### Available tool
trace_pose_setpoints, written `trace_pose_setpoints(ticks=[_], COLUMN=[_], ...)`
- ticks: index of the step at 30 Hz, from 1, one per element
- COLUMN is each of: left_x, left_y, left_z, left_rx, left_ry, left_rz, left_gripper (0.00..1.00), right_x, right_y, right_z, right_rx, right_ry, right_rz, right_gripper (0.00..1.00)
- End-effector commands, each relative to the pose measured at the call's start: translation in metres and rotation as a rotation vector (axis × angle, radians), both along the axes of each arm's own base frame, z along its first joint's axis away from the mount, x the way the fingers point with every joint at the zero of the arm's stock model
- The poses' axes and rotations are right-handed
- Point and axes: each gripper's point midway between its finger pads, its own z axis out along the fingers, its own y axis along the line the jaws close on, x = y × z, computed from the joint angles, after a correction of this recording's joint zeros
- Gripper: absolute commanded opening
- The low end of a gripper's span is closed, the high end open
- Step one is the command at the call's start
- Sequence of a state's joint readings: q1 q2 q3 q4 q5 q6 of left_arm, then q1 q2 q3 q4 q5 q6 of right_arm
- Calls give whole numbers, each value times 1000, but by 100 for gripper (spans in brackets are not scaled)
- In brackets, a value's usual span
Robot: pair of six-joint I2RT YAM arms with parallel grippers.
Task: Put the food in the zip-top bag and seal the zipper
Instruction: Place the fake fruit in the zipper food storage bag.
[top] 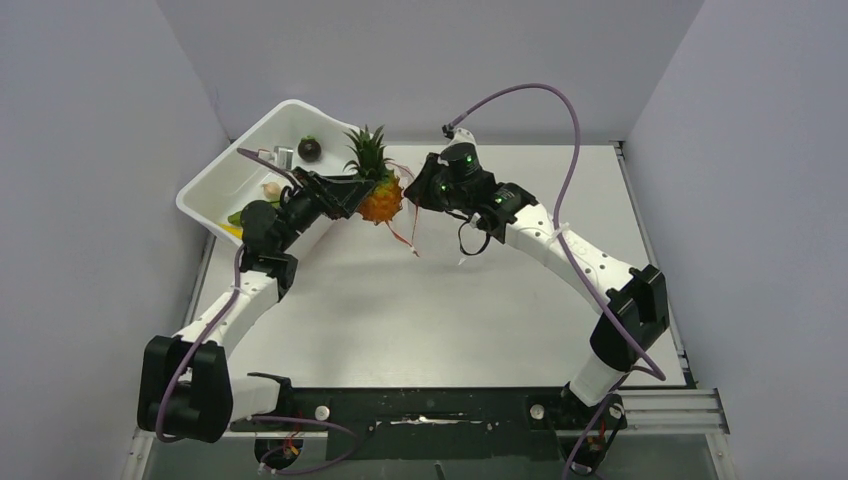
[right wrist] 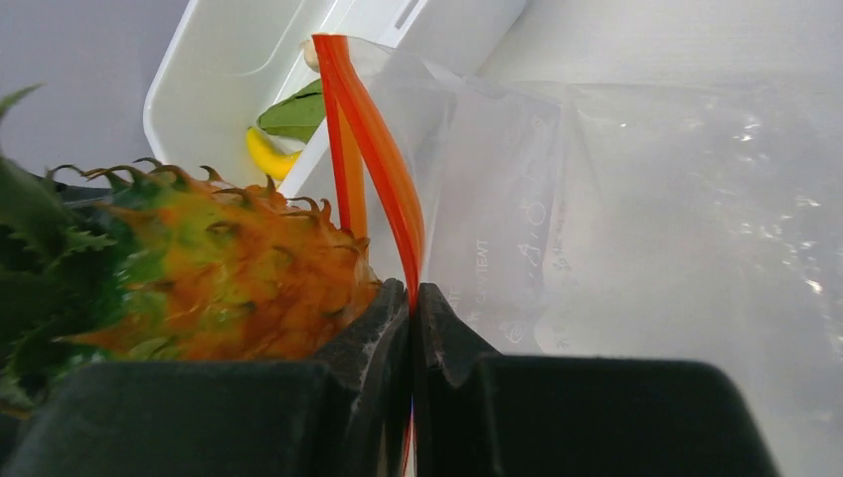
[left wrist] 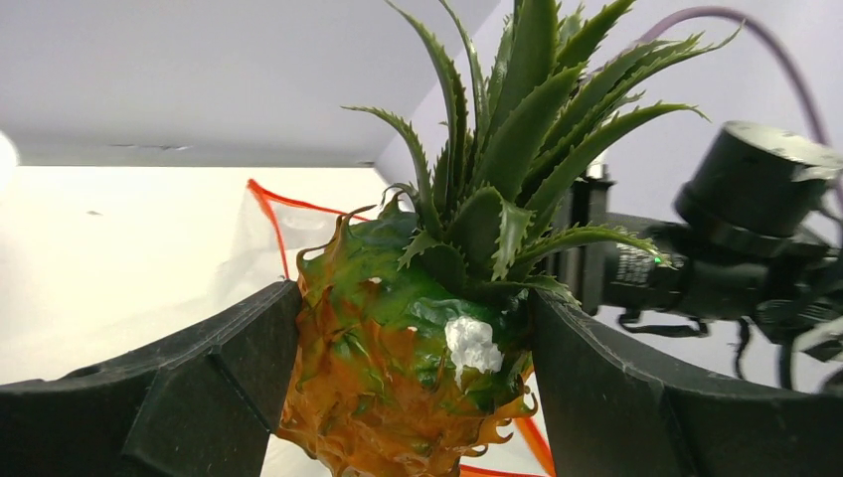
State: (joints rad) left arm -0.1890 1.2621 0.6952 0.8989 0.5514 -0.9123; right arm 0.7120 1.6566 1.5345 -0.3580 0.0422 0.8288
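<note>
The pineapple's base [top: 385, 213] is beside the narrow bag opening [right wrist: 371, 211], against the red zipper, so next my left gripper raises it clear, tips it and lowers it in.
My left gripper [top: 375, 195] [left wrist: 413, 328] is shut on the orange pineapple [top: 380, 200] [left wrist: 398, 378], its green crown [top: 367, 150] pointing up, held in the air beside the mouth of the zip-top bag [top: 425, 215] [right wrist: 636, 219]. My right gripper [top: 415, 195] [right wrist: 413, 290] is shut on the bag's red zipper [right wrist: 383, 169] [top: 410, 240] and holds the clear pouch up. The pineapple [right wrist: 229, 288] sits just left of the right fingers. A yellow banana [right wrist: 263, 157] and a green leafy piece [right wrist: 293, 114] lie in the white tub.
A white rectangular tub [top: 215, 180] [right wrist: 199, 89] stands at the back left and holds a dark round fruit [top: 309, 149], a pale piece [top: 271, 189] and other small items. Grey walls close in the table on three sides.
</note>
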Motion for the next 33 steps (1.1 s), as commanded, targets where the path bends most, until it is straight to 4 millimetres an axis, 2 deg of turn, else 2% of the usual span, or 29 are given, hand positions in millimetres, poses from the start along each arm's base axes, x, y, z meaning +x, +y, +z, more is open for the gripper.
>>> trace_pose_setpoints(ticks=[1, 5, 8, 14, 20, 21, 25, 29, 33], left_x=[10, 14, 11, -9, -23, -24, -35, -45, -51], left_y=[9, 15, 12, 8, 13, 15, 23, 20, 18], left_z=[7, -1, -1, 33, 59, 55, 66, 79, 83], left_rx=[173, 214, 194, -38, -195, -215, -324, -368, -422], left_ry=[-46, -18, -12, -68, -122, -114, -149, -192, -218], left_rz=[112, 155, 138, 67, 42, 46, 43, 10, -8], left_gripper=[28, 28, 28, 27, 26, 26, 25, 25, 26], right_x=[3, 4, 3, -2, -4, -5, -5, -6, -6], right_y=[-5, -3, 3, 10, 8, 7, 7, 9, 10], right_z=[53, 55, 47, 33, 39, 40, 38, 37, 37], right_rx=[101, 111, 107, 131, 156, 159, 164, 176, 181], right_ry=[-122, -129, -115, -78, -86, -86, -81, -75, -74], right_rz=[-20, -8, 16, 43, 34, 32, 30, 32, 33], right_gripper=[0, 0, 0, 0, 0, 0, 0, 0, 0])
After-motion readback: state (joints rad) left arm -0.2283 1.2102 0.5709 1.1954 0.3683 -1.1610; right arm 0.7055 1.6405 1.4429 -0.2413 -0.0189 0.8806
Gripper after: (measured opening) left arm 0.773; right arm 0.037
